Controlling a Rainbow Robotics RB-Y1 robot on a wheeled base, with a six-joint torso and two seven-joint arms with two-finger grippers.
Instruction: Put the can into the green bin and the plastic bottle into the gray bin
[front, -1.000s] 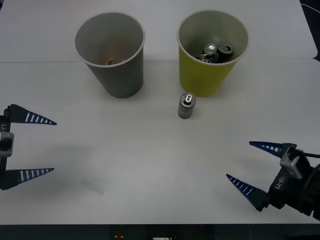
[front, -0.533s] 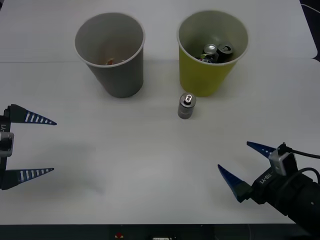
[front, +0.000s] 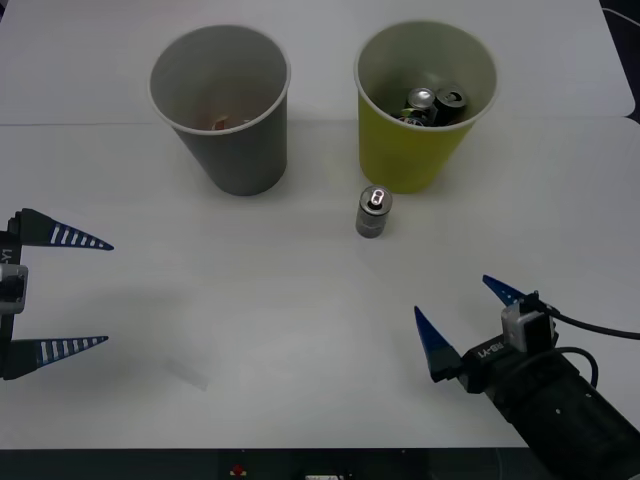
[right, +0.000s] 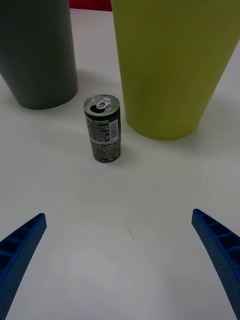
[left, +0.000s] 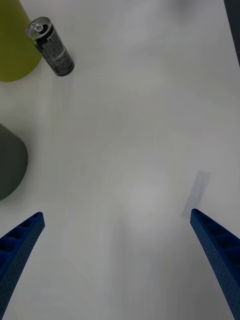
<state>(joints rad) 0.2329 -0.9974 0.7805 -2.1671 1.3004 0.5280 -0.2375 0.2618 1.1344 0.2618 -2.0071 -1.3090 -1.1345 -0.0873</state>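
Note:
The dark can (front: 373, 212) should come to rest beside the cans inside, below the bin's rim, when I drop it in, since they leave open room in the green bin (front: 387, 97).
A small dark can (front: 372, 212) (right: 103, 128) (left: 51, 46) stands upright on the white table, just in front of the yellow-green bin (front: 423, 105) (right: 175, 65) (left: 14, 45), which holds several cans. The gray bin (front: 225, 108) (right: 37, 52) (left: 10, 162) stands to its left with a small orange scrap inside. My right gripper (front: 464, 313) (right: 120, 255) hangs open over the table's front right, facing the can from a distance. At the left edge my left gripper (front: 85, 292) (left: 117, 250) is open and holds nothing. The plastic bottle is out of view.
The white table (front: 280, 300) has a seam line behind the bins. A faint clear strip (front: 188, 372) (left: 197, 192) lies on the table near the front left. The table's front edge runs close below both grippers.
My right gripper has moved left and forward toward the middle of the table and turned to face the can. The left arm, can and bins have not moved.

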